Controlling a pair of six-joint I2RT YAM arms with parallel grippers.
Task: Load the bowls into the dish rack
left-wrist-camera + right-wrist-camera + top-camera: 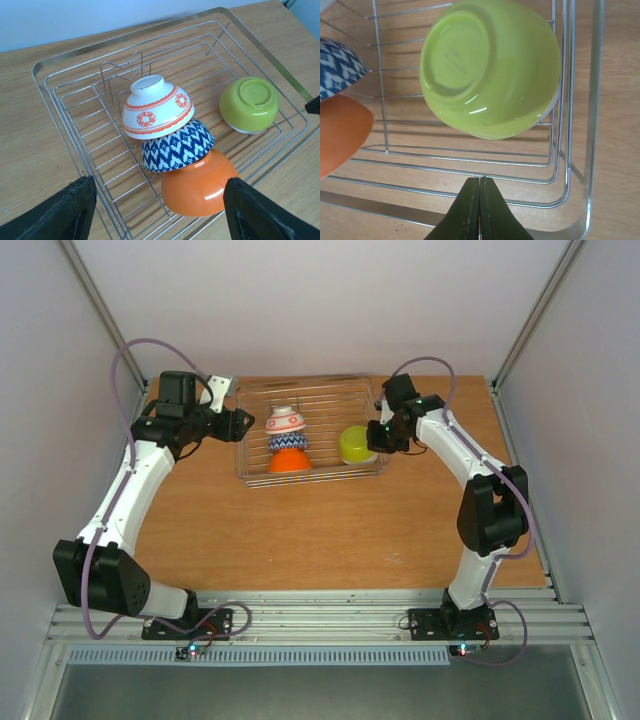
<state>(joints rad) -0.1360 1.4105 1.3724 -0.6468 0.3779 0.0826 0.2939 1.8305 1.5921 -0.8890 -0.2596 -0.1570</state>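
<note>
My right gripper should open and come in over the bowl's bottom (459, 55) from above, because my fingers are still shut and off to the side of the yellow-green bowl, which sits upside down with its foot ring facing up.
The wire dish rack (246, 454) sits at the back middle of the table. Three bowls lean in a row inside it, upside down: white with red pattern (157, 107), blue-and-white zigzag (177, 146) and orange (200, 185). A yellow-green bowl (487, 67) lies apart from them, bottom up, at the rack's right end. My left gripper (240, 423) stands open at the rack's left edge, its fingers (70, 210) wide and empty to the left of the three leaning bowls. My right gripper (479, 182) is shut on nothing, just outside the rack's right rim, a short way from the yellow-green bowl (354, 445).
Bare wooden tabletop (330, 530) surrounds the rack. Grey walls close in the back and both sides. An upright wire divider (122, 70) rises in the rack behind the white and red bowl. The rack's rim wires (560, 150) lie between my right fingers and the yellow-green bowl.
</note>
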